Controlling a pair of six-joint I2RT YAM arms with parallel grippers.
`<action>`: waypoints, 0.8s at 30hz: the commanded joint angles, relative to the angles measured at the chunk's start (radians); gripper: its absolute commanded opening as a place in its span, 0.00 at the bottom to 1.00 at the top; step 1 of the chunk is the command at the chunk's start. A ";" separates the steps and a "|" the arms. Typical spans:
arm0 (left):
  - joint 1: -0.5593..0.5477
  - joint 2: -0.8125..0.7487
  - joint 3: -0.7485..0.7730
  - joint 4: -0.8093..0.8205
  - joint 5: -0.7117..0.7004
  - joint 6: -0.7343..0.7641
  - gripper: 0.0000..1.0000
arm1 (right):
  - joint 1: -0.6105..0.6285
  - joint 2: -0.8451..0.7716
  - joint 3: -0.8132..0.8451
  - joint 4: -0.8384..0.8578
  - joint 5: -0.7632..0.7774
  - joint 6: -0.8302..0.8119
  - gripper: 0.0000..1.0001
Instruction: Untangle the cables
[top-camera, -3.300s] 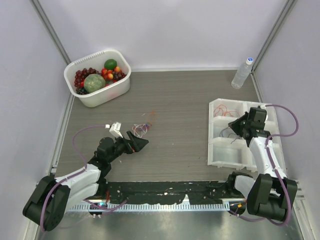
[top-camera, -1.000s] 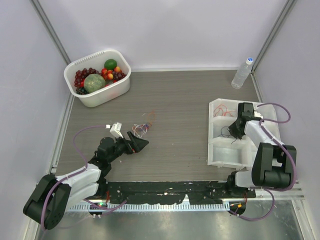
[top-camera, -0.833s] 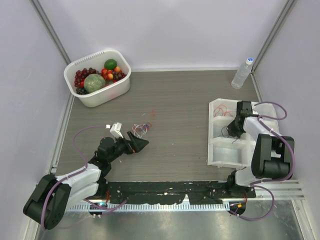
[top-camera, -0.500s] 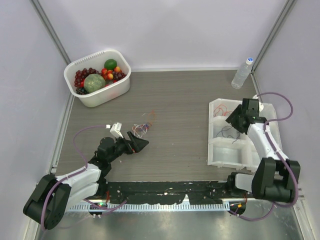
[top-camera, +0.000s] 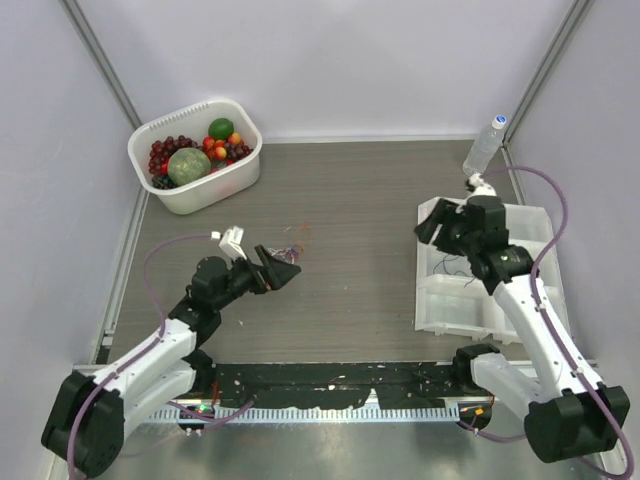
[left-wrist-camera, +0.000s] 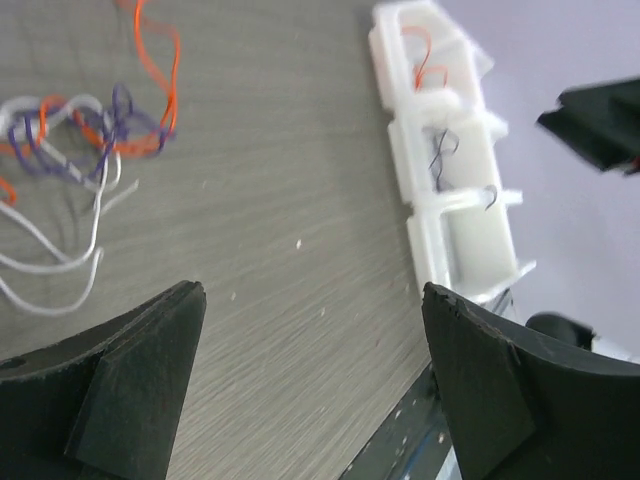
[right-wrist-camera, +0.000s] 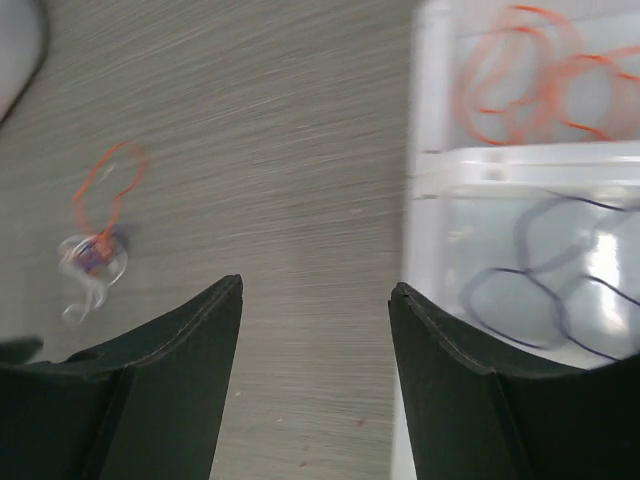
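Note:
The orange loop is free, but the rest of it winds through pieces of purple cable (left-wrist-camera: 122, 130). The orange cable (left-wrist-camera: 175, 80) should draw out long when I lift it, with its tail still caught.
The cables (top-camera: 289, 247) lie as a small tangle of orange, purple and white strands mid-table, also seen in the left wrist view (left-wrist-camera: 85, 135) and the right wrist view (right-wrist-camera: 95, 250). My left gripper (top-camera: 277, 268) hovers just in front of the tangle, open and empty (left-wrist-camera: 312, 292). One orange wire (right-wrist-camera: 520, 80) lies in the far compartment of the white tray (top-camera: 421, 290). A dark wire (right-wrist-camera: 545, 270) lies in the compartment beside it. My right gripper (top-camera: 437, 228) hangs over the tray's left wall, open with nothing in it (right-wrist-camera: 316, 286).
A white basket (top-camera: 240, 170) of fruit stands at the back left. A water bottle (top-camera: 485, 145) stands at the back right behind the tray. Walls close in on both sides.
My right gripper has opened, risen out of the tray and swung left over its edge; the dark wire stays in its compartment. My left gripper has edged slightly toward the tangle.

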 joint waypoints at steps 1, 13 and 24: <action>0.003 -0.094 0.166 -0.301 -0.177 0.098 0.93 | 0.246 -0.025 -0.072 0.193 -0.081 0.107 0.66; 0.051 0.382 0.525 -0.451 -0.209 0.319 0.74 | 0.604 0.046 -0.315 0.600 -0.045 0.306 0.63; 0.049 0.872 0.893 -0.402 -0.092 0.309 0.56 | 0.602 -0.087 -0.240 0.316 0.109 0.197 0.63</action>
